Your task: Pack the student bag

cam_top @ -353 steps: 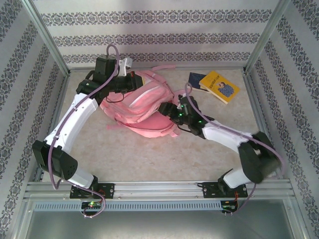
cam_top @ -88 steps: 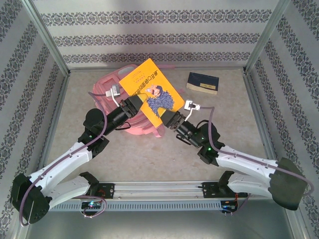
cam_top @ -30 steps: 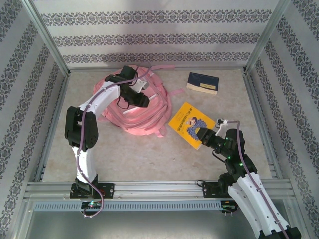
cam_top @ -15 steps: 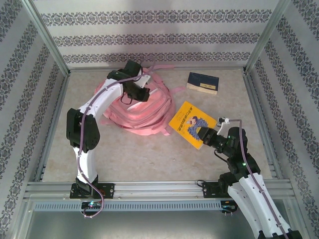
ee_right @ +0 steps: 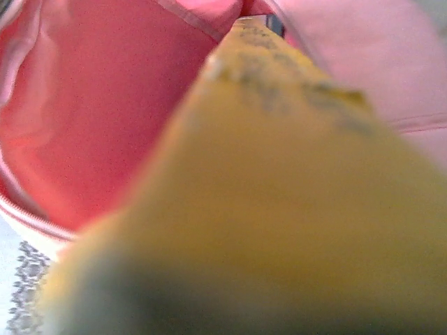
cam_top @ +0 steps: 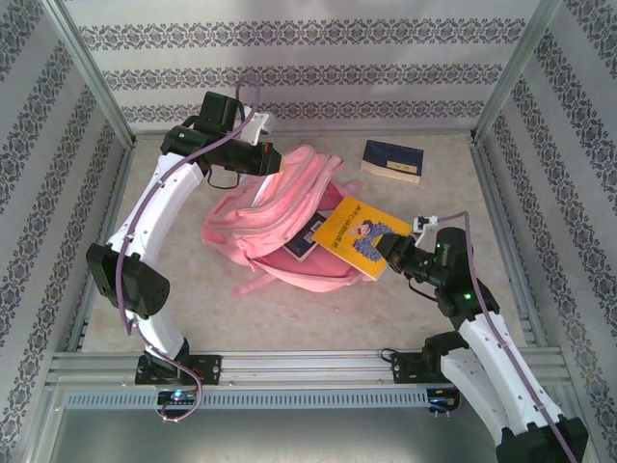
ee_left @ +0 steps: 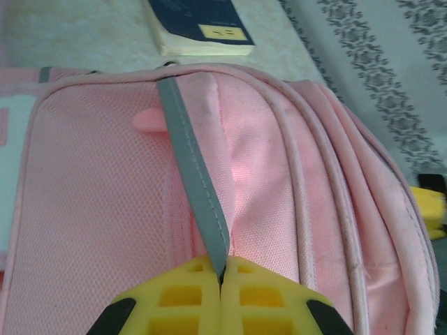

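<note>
My right gripper should keep sliding the yellow book in, as the yellow book's far edge [cam_top: 333,218] points into the student bag's open side [cam_top: 310,245], until it sits deep inside, and then let go.
The student bag [cam_top: 280,217] lies mid-table, pink, with its mouth gaping toward the right. My left gripper [cam_top: 273,166] is at its far top edge. In the left wrist view the yellow fingers [ee_left: 174,300] are shut on a grey strap [ee_left: 198,185] sewn to the bag [ee_left: 98,195]. My right gripper [cam_top: 393,253] is shut on a yellow book [cam_top: 357,231], whose far corner reaches over the bag's mouth. The right wrist view has the blurred yellow book [ee_right: 279,195] hiding the fingers, with the bag's red-pink inside [ee_right: 105,105] beyond. Something dark [cam_top: 301,248] shows in the mouth.
A dark blue book [cam_top: 392,161] lies on the table at the back right, also in the left wrist view as the dark blue book [ee_left: 202,24] beyond the bag. Patterned walls and metal frame posts close in the sides and back.
The left gripper has shut on the bag's grey strap and pulled its top up and back, opening the mouth. The right gripper has carried the yellow book left to that mouth.
</note>
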### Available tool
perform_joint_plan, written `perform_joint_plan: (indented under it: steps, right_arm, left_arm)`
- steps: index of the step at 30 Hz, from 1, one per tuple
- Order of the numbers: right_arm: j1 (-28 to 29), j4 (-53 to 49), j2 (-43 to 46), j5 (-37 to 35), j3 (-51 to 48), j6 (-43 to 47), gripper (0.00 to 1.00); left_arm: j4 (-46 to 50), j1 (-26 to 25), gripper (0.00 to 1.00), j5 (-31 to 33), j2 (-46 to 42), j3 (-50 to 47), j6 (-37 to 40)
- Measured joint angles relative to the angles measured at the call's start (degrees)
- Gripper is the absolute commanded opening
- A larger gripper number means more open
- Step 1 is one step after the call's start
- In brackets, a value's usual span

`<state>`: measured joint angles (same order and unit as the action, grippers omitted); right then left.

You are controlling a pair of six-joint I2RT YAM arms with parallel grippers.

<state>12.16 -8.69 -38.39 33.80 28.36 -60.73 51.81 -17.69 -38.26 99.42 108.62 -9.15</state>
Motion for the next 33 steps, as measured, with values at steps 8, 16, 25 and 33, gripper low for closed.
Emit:
perform_joint_plan:
  steps: [8,16,25,33]
  right_arm:
    - [6.8,5.8,-8.1,1.9,5.4,-5.1,0.00]
    - [8.6,7.9,-10.8,2.3,8.1,-5.4,0.00]
    - [19.3,15.2,-30.6,-3.1,11.7,-5.4,0.00]
    - [26.4,21.7,-53.4,-14.9,26.0,-6.2,0.15]
  left_arm:
    - [-1.2,0.0,0.00,-5.2,0.1,-1.1,-2.6]
    - [-1.3,0.1,0.00,-6.3,0.3,-1.1,-3.0]
    - [-4.4,0.1,0.00,-9.5,0.6,-1.6,-5.7]
    - [-9.6,0.1,0.00,-12.5,0.6,-4.3,-9.5]
